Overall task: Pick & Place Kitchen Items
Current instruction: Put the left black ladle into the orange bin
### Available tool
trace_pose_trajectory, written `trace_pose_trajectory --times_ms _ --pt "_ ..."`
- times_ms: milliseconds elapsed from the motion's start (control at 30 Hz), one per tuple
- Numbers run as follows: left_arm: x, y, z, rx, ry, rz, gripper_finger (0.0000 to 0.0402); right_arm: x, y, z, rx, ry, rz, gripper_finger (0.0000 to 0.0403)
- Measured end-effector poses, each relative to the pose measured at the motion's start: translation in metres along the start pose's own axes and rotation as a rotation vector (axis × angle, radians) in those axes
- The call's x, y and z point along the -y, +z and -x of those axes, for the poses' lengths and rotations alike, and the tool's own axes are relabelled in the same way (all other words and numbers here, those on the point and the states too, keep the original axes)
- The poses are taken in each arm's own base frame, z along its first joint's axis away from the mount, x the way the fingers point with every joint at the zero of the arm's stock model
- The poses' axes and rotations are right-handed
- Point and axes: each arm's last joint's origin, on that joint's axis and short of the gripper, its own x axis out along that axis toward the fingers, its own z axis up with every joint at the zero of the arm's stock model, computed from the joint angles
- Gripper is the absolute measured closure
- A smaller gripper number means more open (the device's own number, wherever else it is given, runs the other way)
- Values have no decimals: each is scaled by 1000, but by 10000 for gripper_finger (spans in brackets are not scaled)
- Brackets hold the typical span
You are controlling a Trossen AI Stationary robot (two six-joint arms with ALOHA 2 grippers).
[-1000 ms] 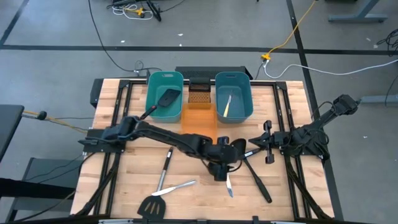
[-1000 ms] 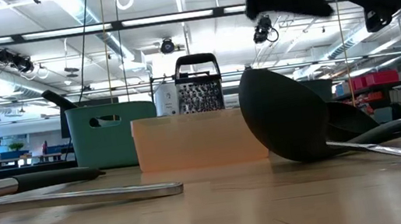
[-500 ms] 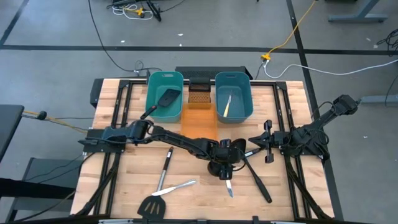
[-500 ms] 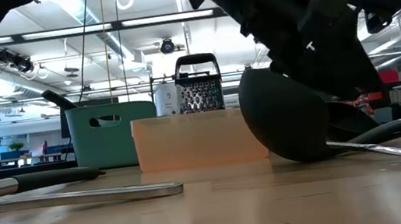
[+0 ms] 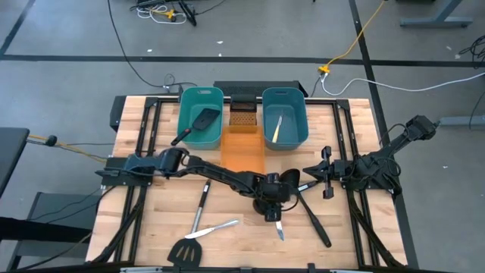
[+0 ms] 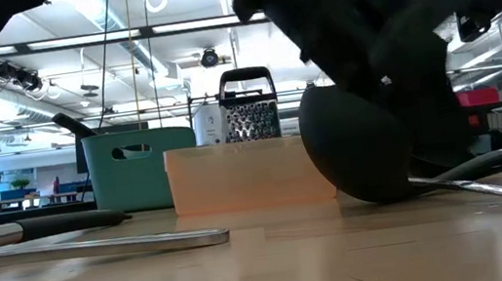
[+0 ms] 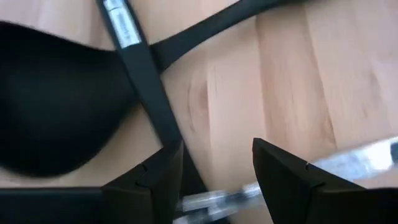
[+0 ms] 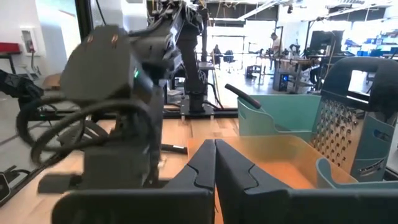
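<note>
My left gripper needs to move left, toward the bins, and straddle the black handle first, since the silver table knife lies across its gap with that handle under one finger.
My left gripper stands open, low over the table's middle, slanting down. A silver table knife lies on the wood across the gap under its fingertips. Just beside it a black ladle rests on its bowl, and a second black handle crosses the ladle's own. Whether a finger touches that handle I cannot tell. My right gripper waits shut at the right, held level.
At the back stand two teal tubs, one with a black spatula, one with a cream-handled knife, an orange tub and a grater. Near the front left lie a silver knife and a black-handled spatula.
My left gripper has come down toward the table over the ladle and the silver knife, tipping a little steeper, and has stayed open. Most of the descent fell in the earlier half second. No utensil has moved.
</note>
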Motion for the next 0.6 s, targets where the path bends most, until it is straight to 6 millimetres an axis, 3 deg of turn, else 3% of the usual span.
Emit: trace_pose_trajectory --times_ms 400,600 --pt "-9 -12 -26 -8 1 35 203 0 0 0 1 0 -1 395" --pt "-12 -11 -27 -1 10 22 203 0 0 0 0 1 0 395"
